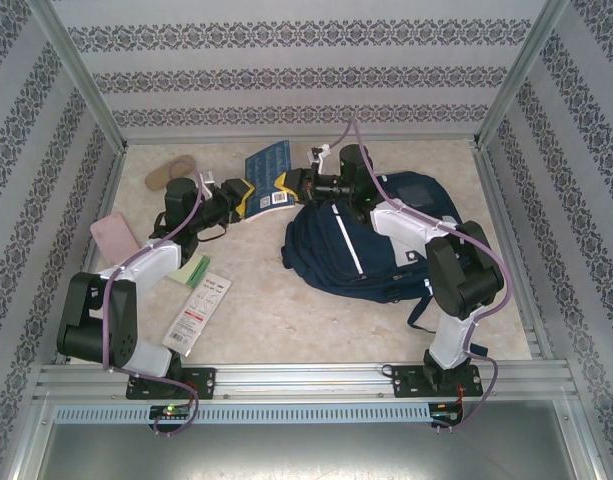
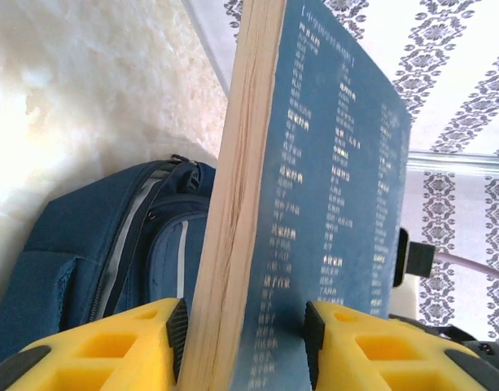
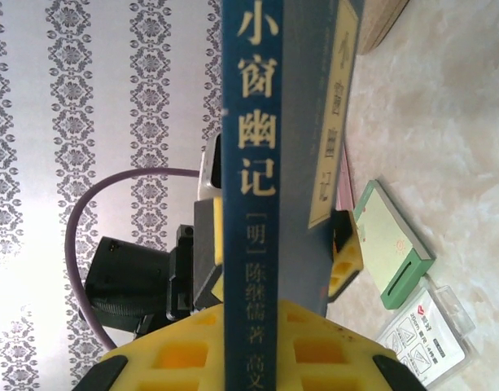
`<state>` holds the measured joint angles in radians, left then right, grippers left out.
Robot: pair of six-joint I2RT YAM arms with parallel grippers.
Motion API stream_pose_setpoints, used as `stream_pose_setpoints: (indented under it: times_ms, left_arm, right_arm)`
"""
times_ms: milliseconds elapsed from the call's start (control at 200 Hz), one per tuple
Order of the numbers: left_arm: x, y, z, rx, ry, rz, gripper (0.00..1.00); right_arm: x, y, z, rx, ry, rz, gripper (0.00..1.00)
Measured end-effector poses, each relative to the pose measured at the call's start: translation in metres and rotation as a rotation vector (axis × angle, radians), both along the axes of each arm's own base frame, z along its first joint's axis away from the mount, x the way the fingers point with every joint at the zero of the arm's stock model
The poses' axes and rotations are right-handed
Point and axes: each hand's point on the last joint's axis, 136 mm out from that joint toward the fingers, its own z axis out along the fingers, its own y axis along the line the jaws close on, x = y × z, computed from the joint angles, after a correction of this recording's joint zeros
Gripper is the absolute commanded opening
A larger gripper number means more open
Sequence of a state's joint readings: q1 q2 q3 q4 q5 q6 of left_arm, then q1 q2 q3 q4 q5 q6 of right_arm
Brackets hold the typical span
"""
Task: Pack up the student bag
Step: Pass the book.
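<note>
The book slants (image 2: pixel 269 301) between the fingers of the robot's left gripper, so next the left gripper opens and grips the page edge (image 2: pixel 214 318) squarely before the right gripper leaves the book's spine.
A blue paperback book (image 1: pixel 269 165) with gold Chinese lettering hangs above the table between both grippers. My left gripper (image 1: pixel 248 195) is shut on one end, its black pads pressing the page edge and the cover (image 2: pixel 330 187) in the left wrist view, gripper (image 2: pixel 242 346). My right gripper (image 1: pixel 289 185) is shut on the other end, the spine (image 3: pixel 249 163) running between its yellow fingers, gripper (image 3: pixel 257 342). The student bag (image 1: pixel 356 255), a navy backpack with white stripes, lies flat to the right under the right arm, and its top shows beyond the book, bag (image 2: pixel 111 244).
A pink flat item (image 1: pixel 114 235) lies at the left. A green notepad (image 1: pixel 194 270) and a white packaged card (image 1: pixel 198 312) lie near the left arm, also notepad (image 3: pixel 391 240). A tan oval item (image 1: pixel 170 171) sits at the back left. Patterned walls enclose the table.
</note>
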<state>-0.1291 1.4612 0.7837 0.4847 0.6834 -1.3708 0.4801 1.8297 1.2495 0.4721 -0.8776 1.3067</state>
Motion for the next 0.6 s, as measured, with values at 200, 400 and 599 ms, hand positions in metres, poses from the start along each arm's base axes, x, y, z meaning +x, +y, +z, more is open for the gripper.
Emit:
stream_pose_setpoints:
  times_ms: [200, 400, 599]
  left_arm:
    - [0.0, 0.003, 0.008, -0.016, -0.01, 0.007, 0.22]
    - [-0.003, 0.006, 0.025, -0.025, -0.055, 0.014, 0.33]
    - [-0.006, 0.003, 0.027, -0.008, -0.076, -0.009, 0.56]
  right_arm:
    - [0.001, -0.005, -0.006, -0.003, 0.008, -0.006, 0.0]
    - [0.0, -0.007, -0.013, -0.01, 0.021, -0.007, 0.0]
    - [-0.004, -0.006, -0.012, -0.005, 0.026, 0.019, 0.0]
